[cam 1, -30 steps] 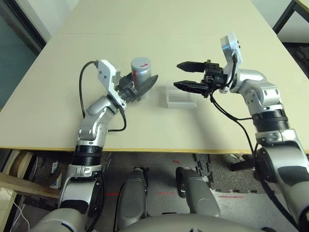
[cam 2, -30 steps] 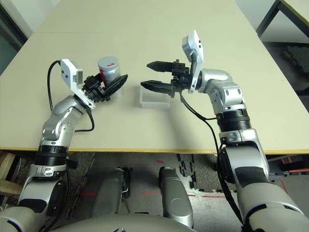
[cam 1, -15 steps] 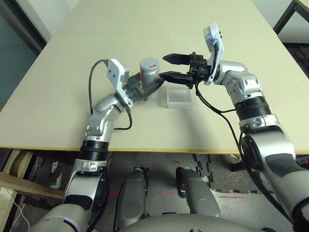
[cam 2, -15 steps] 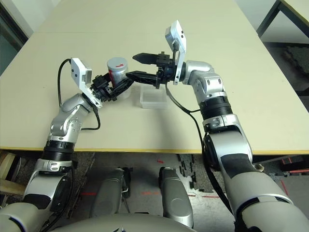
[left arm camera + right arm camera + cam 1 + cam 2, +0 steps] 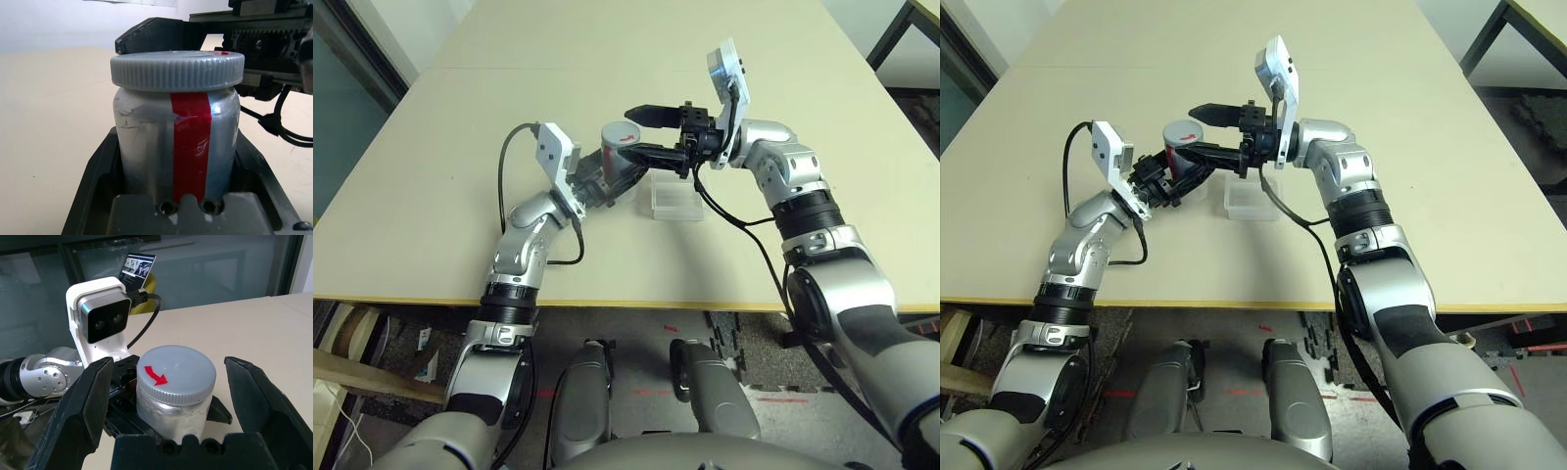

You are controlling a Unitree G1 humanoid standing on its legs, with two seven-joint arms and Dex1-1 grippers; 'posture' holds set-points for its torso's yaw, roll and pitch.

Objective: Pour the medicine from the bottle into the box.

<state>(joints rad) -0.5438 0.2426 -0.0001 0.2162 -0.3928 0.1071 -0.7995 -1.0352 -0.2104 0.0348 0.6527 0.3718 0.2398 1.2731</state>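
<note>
The grey cap (image 5: 178, 369) shuts the bottle in my left gripper. Next, my right gripper grasps the cap's rim (image 5: 178, 398) and turns it before I pour the medicine.
My left gripper (image 5: 610, 176) is shut on the lower body of the bottle (image 5: 619, 147), holding the silver cylinder with its red stripe (image 5: 190, 147) upright just left of the box (image 5: 675, 199). The grey cap (image 5: 176, 373), marked with a red arrow, is on the bottle. My right gripper (image 5: 628, 132) is open, with one black finger on each side of the cap and a gap to each. The box, a clear shallow tray, lies flat on the table (image 5: 754, 59) below the right gripper's wrist. The medicine is hidden inside the capped bottle.
The beige table stretches far back and to both sides, with its front edge (image 5: 636, 305) close to my body. The white camera housing (image 5: 100, 316) and black cable of the left wrist sit just left of the bottle. A dark table leg (image 5: 901, 24) stands at the far right.
My right gripper has swung left from above the box to straddle the bottle's cap. My left arm has carried the bottle a little to the right, toward the box.
</note>
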